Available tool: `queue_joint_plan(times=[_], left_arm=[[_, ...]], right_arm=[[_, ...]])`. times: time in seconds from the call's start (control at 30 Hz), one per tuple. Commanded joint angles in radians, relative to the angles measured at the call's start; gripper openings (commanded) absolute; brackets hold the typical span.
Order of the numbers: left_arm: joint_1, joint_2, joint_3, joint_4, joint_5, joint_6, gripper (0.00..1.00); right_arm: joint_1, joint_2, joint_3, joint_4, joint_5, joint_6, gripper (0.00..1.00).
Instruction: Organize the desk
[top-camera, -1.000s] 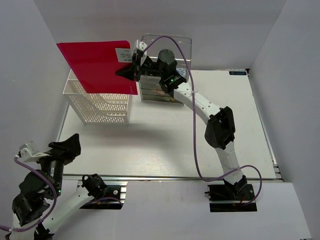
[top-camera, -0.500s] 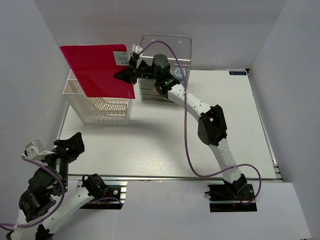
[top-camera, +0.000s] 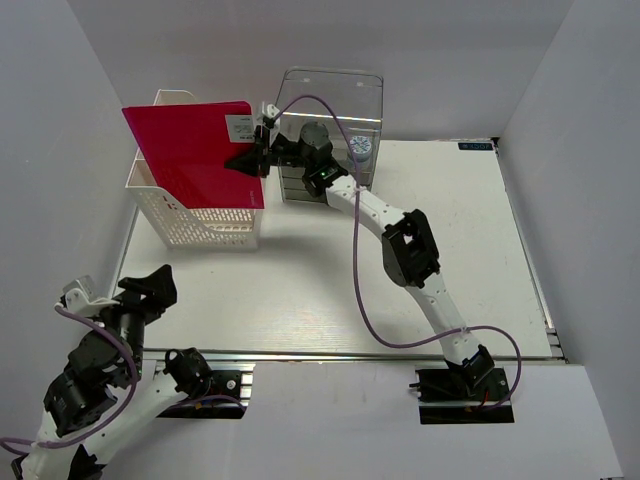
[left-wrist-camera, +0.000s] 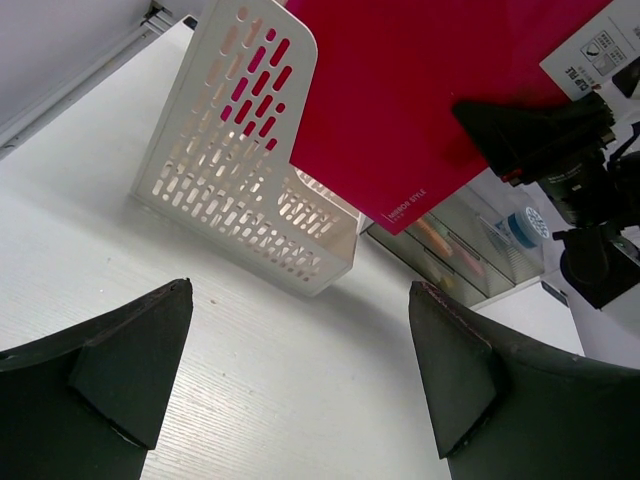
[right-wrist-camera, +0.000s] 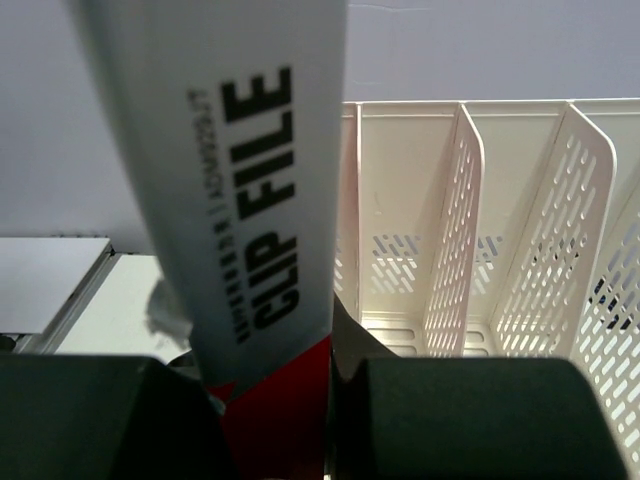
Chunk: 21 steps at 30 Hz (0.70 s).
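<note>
The red clip file's lower edge (top-camera: 222, 206) is in line with the rack's front slot (top-camera: 236, 218). My right gripper should go on lowering the file until it sits inside.
My right gripper (top-camera: 252, 158) is shut on the edge of a red clip file (top-camera: 193, 152) with a white label and holds it upright over the white mesh file rack (top-camera: 200, 220) at the desk's (top-camera: 330, 290) back left. In the right wrist view the file (right-wrist-camera: 265, 400) sits pinched between my fingers, with the rack's slots (right-wrist-camera: 470, 250) just behind it. In the left wrist view the red file (left-wrist-camera: 430, 90) hangs above the rack (left-wrist-camera: 250, 190). My left gripper (top-camera: 140, 295) is open and empty above the desk's front left corner.
A clear plastic drawer box (top-camera: 335, 125) with small items stands at the back centre, right of the rack. White walls close in the left, back and right. A metal rail (top-camera: 350, 355) runs along the desk's front edge.
The right gripper has carried the red file left and down toward the rack, and the file now stands more upright over it. The left arm has shifted slightly right.
</note>
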Motion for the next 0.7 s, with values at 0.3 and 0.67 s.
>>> queue_joint_plan(times=[0.3, 0.67], left_arm=[[-0.067, -0.106, -0.011, -0.01, -0.025, -0.042, 0.98], [-0.109, -0.106, -0.01, -0.032, -0.042, -0.071, 0.98]], right_arm=[[0.014, 0.093, 0.143, 0.197, 0.064, 0.087, 0.0], [0.043, 0.141, 0.157, 0.196, 0.111, 0.079, 0.0]])
